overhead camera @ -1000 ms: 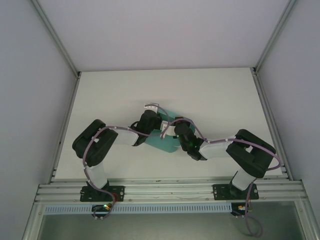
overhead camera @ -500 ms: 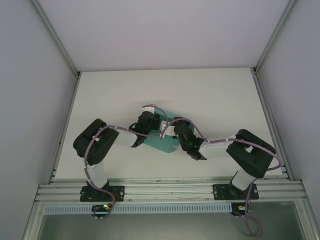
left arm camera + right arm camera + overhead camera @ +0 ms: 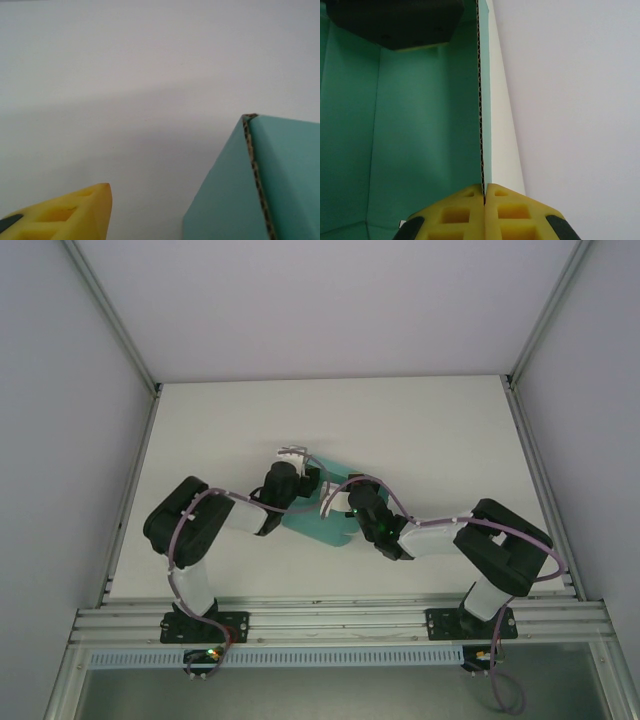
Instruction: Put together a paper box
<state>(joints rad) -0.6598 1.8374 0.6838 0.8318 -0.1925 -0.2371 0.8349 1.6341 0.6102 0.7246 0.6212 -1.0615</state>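
Note:
The paper box (image 3: 322, 528) lies at a slant, and the robot's right gripper is closed on its back side. The right gripper should open and go around the paper box's end flap to straighten the paper box.
The paper box (image 3: 322, 520) is teal card, partly folded up, lying at the table's middle between the two arms. My right gripper (image 3: 342, 502) is shut on the top edge of one upright wall (image 3: 482, 125); the two yellow pads meet on the corrugated edge at the gripper (image 3: 484, 192). The box's teal inside (image 3: 420, 125) lies to the left of that wall. My left gripper (image 3: 295, 470) hangs at the box's far left corner (image 3: 248, 120). One of its yellow fingers (image 3: 75, 217) stands apart over bare table, gripping nothing, and the card covers where the other would be.
The white table (image 3: 420, 430) runs wide behind and to both sides of the box. Grey walls (image 3: 60, 390) close in left, right and back. An aluminium rail (image 3: 340, 620) carries both arm bases at the near edge. The left arm's black body (image 3: 395, 22) looms over the box's far end.
The left wrist has drawn a little to the left, still at the box's top left part. The right gripper has kept its hold and hardly moved.

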